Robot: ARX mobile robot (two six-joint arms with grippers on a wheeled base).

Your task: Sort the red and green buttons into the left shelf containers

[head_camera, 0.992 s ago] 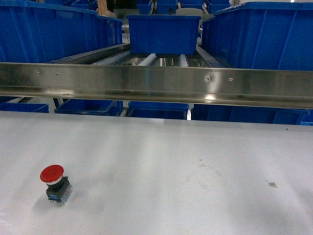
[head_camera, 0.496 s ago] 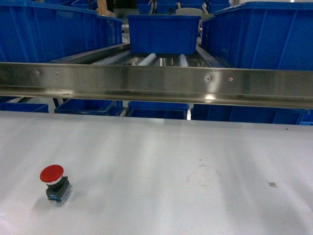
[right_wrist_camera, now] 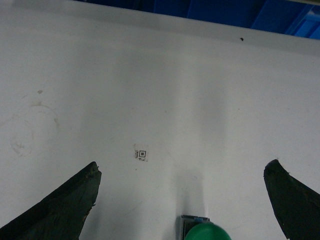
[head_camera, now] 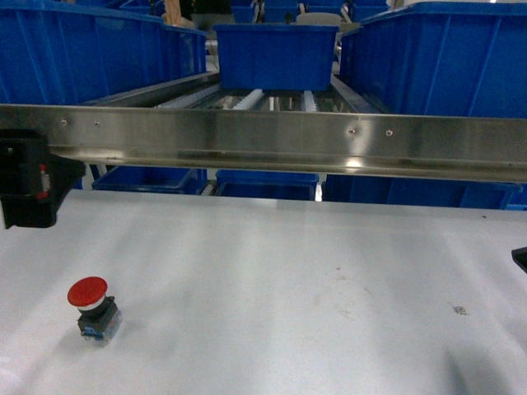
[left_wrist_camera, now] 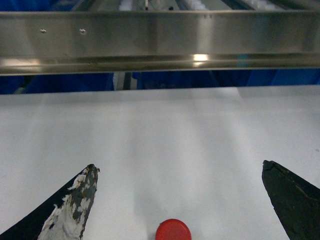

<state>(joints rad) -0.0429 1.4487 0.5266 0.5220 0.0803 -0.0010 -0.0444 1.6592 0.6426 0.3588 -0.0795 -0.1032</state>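
Observation:
The red button (head_camera: 95, 309) has a slim body with a round cap (head_camera: 87, 292) on top, so I expect it to end up lying on its side when the robot puts it into the bin.
The red button (head_camera: 90, 306) stands upright on the white table (head_camera: 263, 271) at the front left, its cap also showing at the bottom of the left wrist view (left_wrist_camera: 173, 230). My left gripper (left_wrist_camera: 179, 166) hangs open above the table, the red cap below and between its fingers, untouched. The green button (right_wrist_camera: 205, 231) sits at the bottom edge of the right wrist view, out of the head view. Around it, wide open and apart from it, is my right gripper (right_wrist_camera: 183, 164). A large blue bin (head_camera: 82, 53) stands on the left of the shelf.
A steel rail (head_camera: 263, 140) runs across the shelf front above the table's far edge. More blue bins stand at the middle (head_camera: 276, 53) and right (head_camera: 436, 58), others below. My left arm's black body (head_camera: 29, 177) is at the left edge. A small printed tag (right_wrist_camera: 141, 154) lies on the table.
The left arm's black body has come into the head view at the left edge, and a dark tip of the right arm at the right edge. The red button has not moved.

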